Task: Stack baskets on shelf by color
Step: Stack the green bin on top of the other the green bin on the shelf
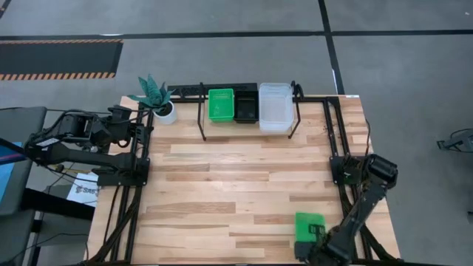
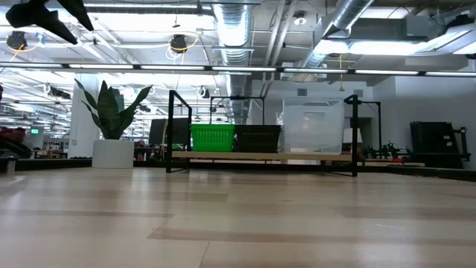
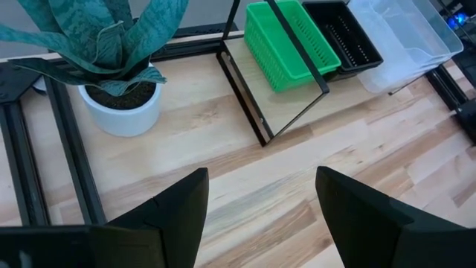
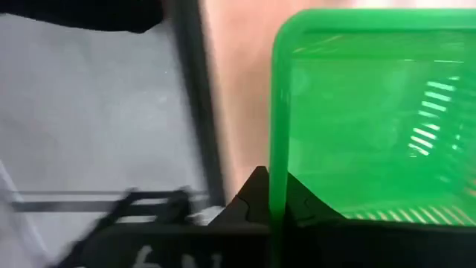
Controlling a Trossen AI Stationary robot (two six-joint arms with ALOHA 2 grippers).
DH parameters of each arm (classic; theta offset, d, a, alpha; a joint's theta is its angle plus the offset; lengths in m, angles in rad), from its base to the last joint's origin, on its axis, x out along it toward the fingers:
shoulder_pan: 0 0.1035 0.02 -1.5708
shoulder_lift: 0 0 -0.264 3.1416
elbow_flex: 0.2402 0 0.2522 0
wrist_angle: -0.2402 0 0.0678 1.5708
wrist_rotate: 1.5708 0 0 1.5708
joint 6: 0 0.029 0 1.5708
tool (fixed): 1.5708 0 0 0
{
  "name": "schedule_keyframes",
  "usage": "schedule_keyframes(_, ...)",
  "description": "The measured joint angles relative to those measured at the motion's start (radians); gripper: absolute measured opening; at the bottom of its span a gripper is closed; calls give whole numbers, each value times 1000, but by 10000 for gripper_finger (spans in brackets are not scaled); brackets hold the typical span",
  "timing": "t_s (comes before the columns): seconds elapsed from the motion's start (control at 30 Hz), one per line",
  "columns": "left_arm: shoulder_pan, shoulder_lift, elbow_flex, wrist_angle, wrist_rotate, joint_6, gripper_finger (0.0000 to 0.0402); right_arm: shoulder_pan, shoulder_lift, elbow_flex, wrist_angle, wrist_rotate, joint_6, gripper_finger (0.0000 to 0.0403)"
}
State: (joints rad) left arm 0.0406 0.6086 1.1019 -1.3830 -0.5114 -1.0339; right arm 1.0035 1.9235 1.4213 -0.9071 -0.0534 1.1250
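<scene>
I keep carrying the green basket with my right gripper until it sits inside the green stack [image 1: 220,105]. My fingers pinch the basket's rim [image 4: 279,152], and the top of the stack is open.
The shelf [image 1: 248,123] stands at the table's far edge with a green basket stack [image 1: 220,104], a black stack [image 1: 245,104] and a clear stack [image 1: 275,108] side by side on its board [image 2: 260,156]. One more green basket [image 1: 310,224] is at the near right corner, with my right gripper [image 1: 319,242] shut on it; it fills the right wrist view [image 4: 372,112]. My left gripper [image 3: 260,193] is open and waits at the far left, near the plant, touching nothing. My right gripper pinches the green basket's rim [image 4: 277,186] between its two fingers, one finger inside the basket and one outside, on the side toward the table's near edge. The fingers come from the right. Whether the basket is lifted or rests on the table, I cannot tell.
A white pot with a green plant [image 1: 164,111] stands at the far left, beside the shelf's left hoop [image 3: 245,97]. Black frame rails [image 1: 131,214] run along the table's left and right sides. Bare planks [image 1: 236,185] lie between the shelf and the near edge.
</scene>
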Motion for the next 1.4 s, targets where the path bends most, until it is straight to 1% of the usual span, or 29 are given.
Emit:
schedule_keyframes(0.03, 0, 0, 0, 0, 0, -5, 236, -22, -15, 3, -26, 5, -52, 6)
schedule_keyframes(0.17, 0, 0, 0, 2, -11, -10, 236, -122, -108, 4, -135, 83, -252, 5)
schedule_keyframes(0.27, 0, 0, 0, 3, -34, -26, 236, -230, -182, 4, -190, 128, -417, 5)
schedule_keyframes(0.37, 0, 0, 0, 3, -62, -35, 236, -370, -259, 5, -187, 192, -604, 3)
schedule_keyframes(0.47, 0, 0, 0, 4, -78, -41, 236, -539, -315, 5, -123, 237, -785, 3)
schedule_keyframes(0.57, 0, 0, 0, 4, -78, -48, 236, -712, -352, 5, 17, 239, -951, 3)
schedule_keyframes(0.7, 0, 0, 0, 4, -78, -51, 236, -910, -355, 5, 213, 238, -1132, 2)
schedule_keyframes(0.8, 0, 0, 0, 4, -79, -58, 236, -1035, -324, 5, 350, 235, -1203, 2)
schedule_keyframes(0.87, 0, 0, 0, 4, -80, -64, 236, -1107, -288, 6, 424, 212, -1231, 2)
schedule_keyframes(0.93, 0, 0, 0, 4, -82, -71, 236, -1168, -251, 24, 457, 177, -1256, 2)
schedule_keyframes(1.0, 0, 0, 0, 4, -91, -75, 236, -1215, -195, 71, 484, 137, -1298, 2)
schedule_keyframes(1.13, 0, 0, 0, 3, -127, -85, 236, -1276, -63, 199, 451, 72, -1384, 2)
schedule_keyframes(1.2, 0, 0, 0, 3, -144, -97, 236, -1290, 10, 281, 419, 67, -1430, 2)
schedule_keyframes(1.4, 0, 0, 0, 2, -150, -107, 236, -1333, 186, 523, 274, 74, -1522, 4)
